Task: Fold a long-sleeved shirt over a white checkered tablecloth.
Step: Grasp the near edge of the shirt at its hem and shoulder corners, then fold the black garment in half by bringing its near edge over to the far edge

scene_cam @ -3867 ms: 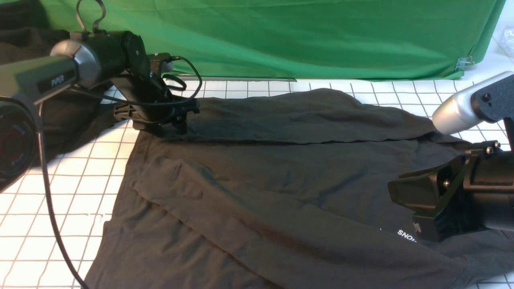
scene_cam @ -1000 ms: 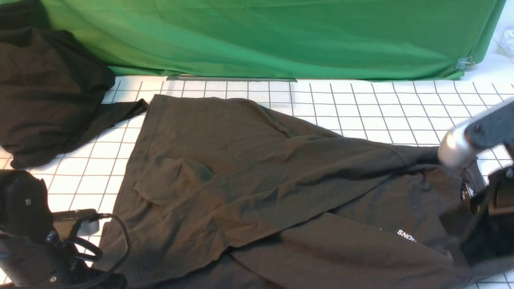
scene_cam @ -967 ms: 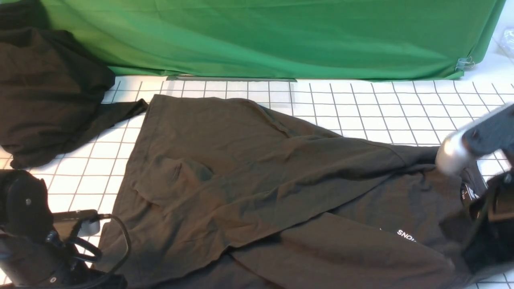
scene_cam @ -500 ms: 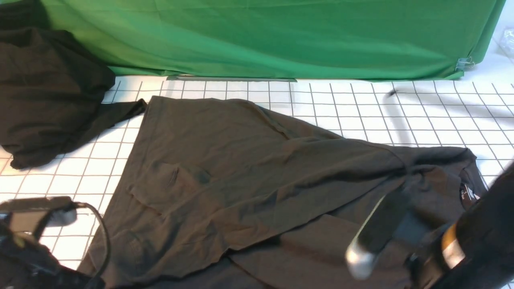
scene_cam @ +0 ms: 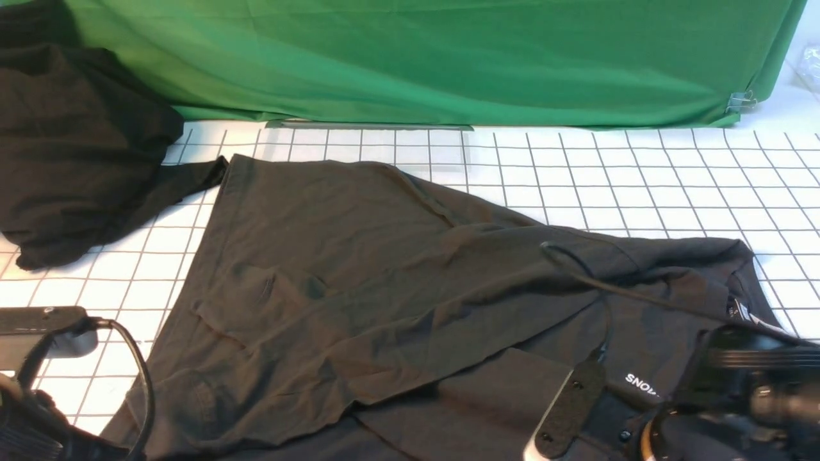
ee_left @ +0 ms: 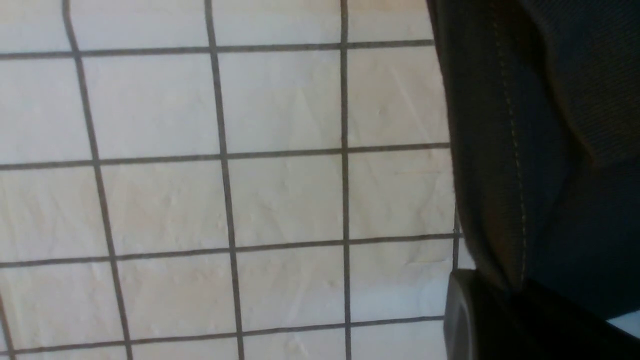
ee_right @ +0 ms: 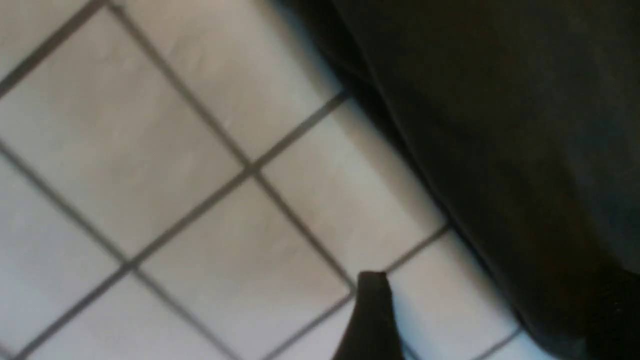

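Note:
The gathered fabric (ee_right: pixel 546 288) will drag a drooping flap behind it when I lift it and fold it over, because the shirt lies in soft, limp creases (scene_cam: pixel 430 319).
The long-sleeved shirt (scene_cam: pixel 397 282), dark olive-black, lies partly folded across the white checkered tablecloth (scene_cam: pixel 640 173). Its collar with the neck label (scene_cam: pixel 737 310) is at the right, and part of the white print (scene_cam: pixel 640 384) shows near the front. My left arm (scene_cam: pixel 38 410) is low at the near left corner. In the left wrist view my left gripper (ee_left: pixel 505 305) is shut on the shirt's stitched hem (ee_left: pixel 505 150). My right arm (scene_cam: pixel 737 397) is low at the near right, over the shirt. My right gripper (ee_right: pixel 492 300) is open, with bare tablecloth (ee_right: pixel 200 150) between one finger (ee_right: pixel 372 315) and the shirt's edge (ee_right: pixel 500 125).
A heap of blacker garments (scene_cam: pixel 70 147) lies at the far left, one flap reaching the shirt's far corner. A green fabric backdrop (scene_cam: pixel 448 57) hangs along the back, held by a clip (scene_cam: pixel 740 100) at its right end. A cable (scene_cam: pixel 576 269) from the right arm crosses the shirt.
My right arm has dropped from beside the collar to the near right edge and its jaws have opened. My left arm has drawn nearer, and the shirt's left edge shifted slightly with it.

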Tool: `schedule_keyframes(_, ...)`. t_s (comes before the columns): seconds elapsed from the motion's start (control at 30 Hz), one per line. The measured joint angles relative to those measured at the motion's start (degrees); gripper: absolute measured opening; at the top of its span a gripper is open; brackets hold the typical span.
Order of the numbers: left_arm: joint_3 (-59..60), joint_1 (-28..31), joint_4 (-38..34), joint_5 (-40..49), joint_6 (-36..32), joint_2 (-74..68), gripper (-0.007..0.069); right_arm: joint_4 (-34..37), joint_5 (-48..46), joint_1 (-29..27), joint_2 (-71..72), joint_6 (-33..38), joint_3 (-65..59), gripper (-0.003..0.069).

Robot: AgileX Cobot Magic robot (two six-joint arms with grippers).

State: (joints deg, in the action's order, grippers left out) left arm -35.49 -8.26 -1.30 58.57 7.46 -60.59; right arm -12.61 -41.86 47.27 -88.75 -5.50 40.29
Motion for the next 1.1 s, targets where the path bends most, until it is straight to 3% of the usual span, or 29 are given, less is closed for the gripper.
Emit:
schedule_keyframes(0.03,0.00,0.00,-0.05,0.00,0.00,0.00,0.0024,-0.48,0.45,0.00,-0.90,-0.27,0.00,0.0447)
schedule_keyframes(0.07,0.00,0.00,-0.09,0.23,0.00,0.00,0.0024,-0.49,0.65,0.04,-1.81,-0.79,0.00,0.0334)
schedule_keyframes(0.1,0.00,0.00,-0.16,0.26,0.00,0.08,0.0024,-0.49,0.49,0.07,-1.95,-0.87,0.00,0.0269)
schedule_keyframes(0.13,0.00,0.00,-0.23,0.28,0.00,0.14,0.0024,-0.49,0.42,0.07,-2.02,-0.87,0.00,0.0253)
schedule_keyframes(0.17,0.00,0.00,-0.51,0.64,0.00,0.50,0.0024,-0.80,-0.27,0.07,-2.10,-0.92,0.00,0.0136)
schedule_keyframes(0.2,0.04,0.00,-0.75,1.12,0.00,1.19,0.0024,-1.10,-1.15,0.07,-2.10,-0.99,0.00,0.0073)
schedule_keyframes(0.23,0.04,0.00,-1.02,1.76,0.00,1.87,0.0024,-0.99,-2.10,0.07,-1.60,-1.11,0.00,0.0044)
schedule_keyframes(0.53,-5.63,0.00,-2.50,6.65,1.52,10.13,0.0024,0.87,-10.10,0.48,15.15,-1.30,0.44,0.0021)
schedule_keyframes(0.77,-19.99,0.00,-1.85,5.00,3.25,4.19,0.0024,1.73,-15.38,-9.91,21.47,3.40,10.75,0.0021)
schedule_keyframes(0.87,-28.10,0.00,-0.84,3.07,3.57,-6.40,0.0024,3.78,-15.44,-17.45,17.36,9.95,18.13,0.0021)
schedule_keyframes(1.1,-42.90,1.04,0.16,1.34,3.68,-25.70,0.0024,6.04,-14.21,-24.40,2.94,17.17,28.52,0.0021)
